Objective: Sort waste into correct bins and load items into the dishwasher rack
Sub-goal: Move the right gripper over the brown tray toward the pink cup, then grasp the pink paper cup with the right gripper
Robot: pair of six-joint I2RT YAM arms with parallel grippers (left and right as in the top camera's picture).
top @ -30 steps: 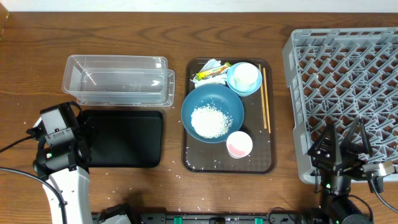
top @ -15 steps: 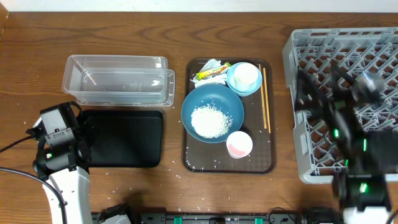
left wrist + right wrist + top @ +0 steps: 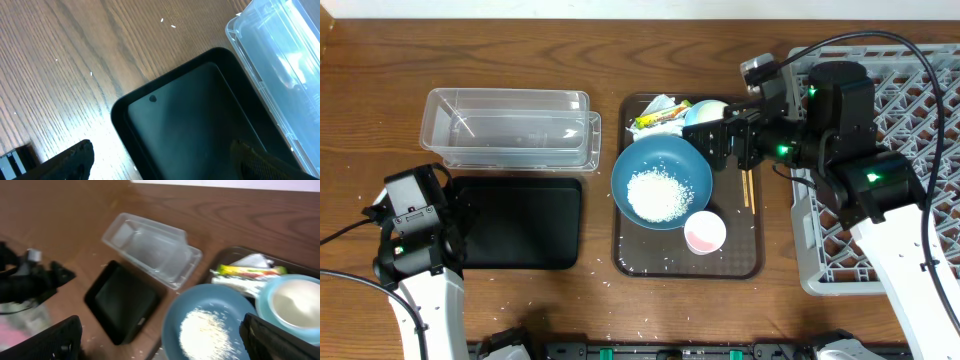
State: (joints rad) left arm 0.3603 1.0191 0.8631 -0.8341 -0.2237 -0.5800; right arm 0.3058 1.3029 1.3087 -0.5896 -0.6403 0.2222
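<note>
I should now move my open right gripper toward the pink cup (image 3: 706, 232) until its fingers straddle the cup's front rim (image 3: 691, 245), because that part of the rim is clear of the dark-blue bowl.
The large dark-blue bowl (image 3: 662, 182) holds white rice (image 3: 660, 196) on the brown tray. The small light-blue bowl (image 3: 703, 117), partly hidden, sits behind it. The white cup with pink inside (image 3: 704, 232) stands in front. The chopsticks (image 3: 749, 192) lie at the tray's right side. The yellow-green wrapper (image 3: 658, 120) and the tissue (image 3: 666, 103) are at the back. My right gripper (image 3: 730, 148) is open and empty, above the bowls. Its wrist view shows the gripper (image 3: 167, 340), the dark-blue bowl (image 3: 210, 325), light-blue bowl (image 3: 295, 305) and wrapper (image 3: 247, 271). My left gripper (image 3: 160, 160) is open and empty over the black tray (image 3: 200, 125).
The clear tub (image 3: 510, 128) stands at the back left with the black tray (image 3: 515, 222) in front of it. The grey dishwasher rack (image 3: 890, 110) fills the right side. The brown tray (image 3: 620, 255) is in the middle. Stray rice grains lie on the table near the front edge.
My right arm has swung up from the front right corner, across the rack, to hover over the brown tray's bowls. The left arm has not moved.
</note>
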